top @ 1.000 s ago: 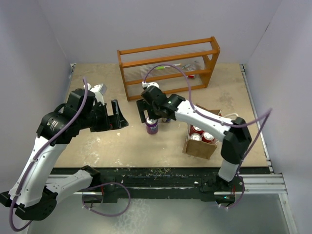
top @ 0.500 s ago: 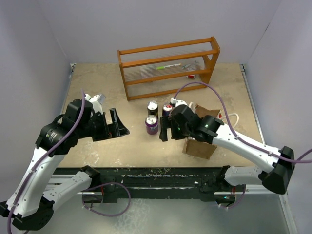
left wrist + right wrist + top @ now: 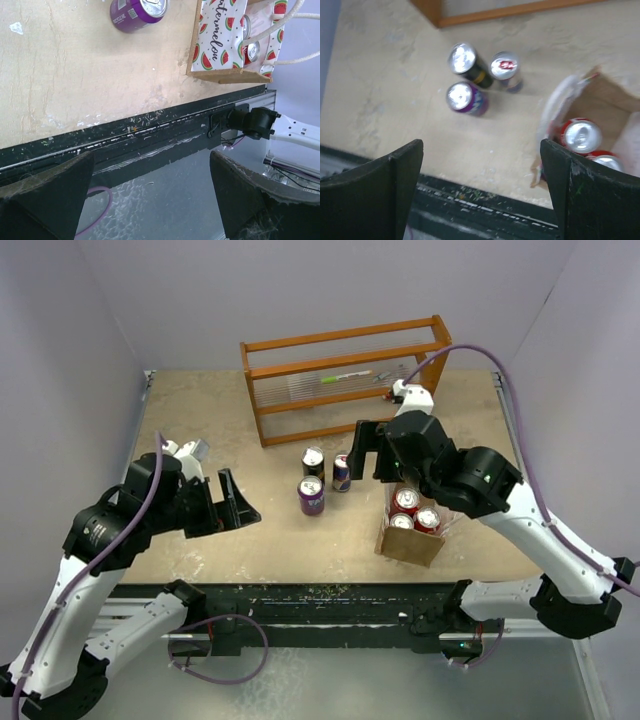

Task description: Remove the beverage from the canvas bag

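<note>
I go on moving my right gripper with its fingers open toward the rear red can's top [image 3: 407, 499], which is clear in the open canvas bag [image 3: 413, 512], and close it around that can.
The tan canvas bag [image 3: 411, 540] stands at the right front, open, with red-topped cans [image 3: 405, 502] inside. It shows in the right wrist view [image 3: 600, 95] with cans [image 3: 580, 136], and in the left wrist view [image 3: 220, 50] with a watermelon print. Three cans stand on the table to its left: a black one [image 3: 313, 461], a blue one [image 3: 342, 472] and a purple one [image 3: 311, 496]. My right gripper [image 3: 372, 454] [image 3: 481, 150] is open and empty, high up between these cans and the bag. My left gripper [image 3: 232, 502] [image 3: 151, 160] is open and empty at the left front.
An orange wooden rack [image 3: 345, 375] stands at the back. The table's dark front rail [image 3: 330, 592] runs below the bag. White loop handles [image 3: 292, 20] hang off the bag's right side.
My right gripper has moved away from the purple can, risen and swung back right towards the bag. My left arm has sunk slightly towards the front.
</note>
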You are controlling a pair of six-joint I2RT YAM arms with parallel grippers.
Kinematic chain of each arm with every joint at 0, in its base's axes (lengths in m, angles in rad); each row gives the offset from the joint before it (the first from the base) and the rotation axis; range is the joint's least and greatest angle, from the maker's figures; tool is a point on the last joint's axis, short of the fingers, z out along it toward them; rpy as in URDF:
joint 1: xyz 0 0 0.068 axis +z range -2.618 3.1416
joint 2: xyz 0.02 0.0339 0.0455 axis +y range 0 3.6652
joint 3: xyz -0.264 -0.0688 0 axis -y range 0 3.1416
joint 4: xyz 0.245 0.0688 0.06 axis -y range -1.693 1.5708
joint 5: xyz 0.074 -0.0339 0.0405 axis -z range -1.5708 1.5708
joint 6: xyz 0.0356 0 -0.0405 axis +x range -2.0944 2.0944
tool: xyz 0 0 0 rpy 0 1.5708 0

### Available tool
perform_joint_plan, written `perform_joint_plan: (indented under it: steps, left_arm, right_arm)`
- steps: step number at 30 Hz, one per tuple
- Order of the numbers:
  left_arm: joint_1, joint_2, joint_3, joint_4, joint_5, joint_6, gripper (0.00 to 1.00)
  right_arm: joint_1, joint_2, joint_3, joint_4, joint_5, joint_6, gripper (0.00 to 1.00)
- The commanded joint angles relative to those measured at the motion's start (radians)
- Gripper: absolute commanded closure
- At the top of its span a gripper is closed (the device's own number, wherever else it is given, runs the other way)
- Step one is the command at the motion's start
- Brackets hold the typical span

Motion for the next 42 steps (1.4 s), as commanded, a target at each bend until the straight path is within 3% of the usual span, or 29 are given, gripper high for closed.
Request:
perform_joint_plan:
  steps: [1,5,14,18,27,34,42]
  left_arm:
    - [0.004,0.012,0.031,-0.005,-0.001,0.005,0.01]
    - [0.004,0.029,0.029,-0.001,-0.019,0.023,0.01]
    - [0.004,0.258,0.176,0.074,-0.05,0.117,0.01]
    - [0.004,0.417,0.298,0.09,-0.038,0.194,0.01]
    - [0.004,0.66,0.453,0.177,0.008,0.265,0.01]
    - [0.013,0.754,0.524,0.206,-0.06,0.262,0.01]
    - [0.015,0.74,0.46,0.271,-0.043,0.191,0.01]
  right_arm:
    - [-0.078,0.019,0.064,-0.164,0.241,-0.02,0.0]
    - [-0.252,-0.026,-0.016,-0.112,0.16,-0.071,0.0]
    - [-0.437,-0.102,-0.283,-0.033,0.051,-0.08,0.01]
    - [-0.461,-0.077,-0.355,0.016,-0.028,-0.075,0.05]
    - [-0.464,0.088,-0.394,0.086,-0.194,-0.173,0.24]
    - [-0.464,0.123,-0.459,0.125,-0.248,-0.175,0.24]
    - [-0.464,0.163,-0.454,0.097,-0.184,-0.185,0.22]
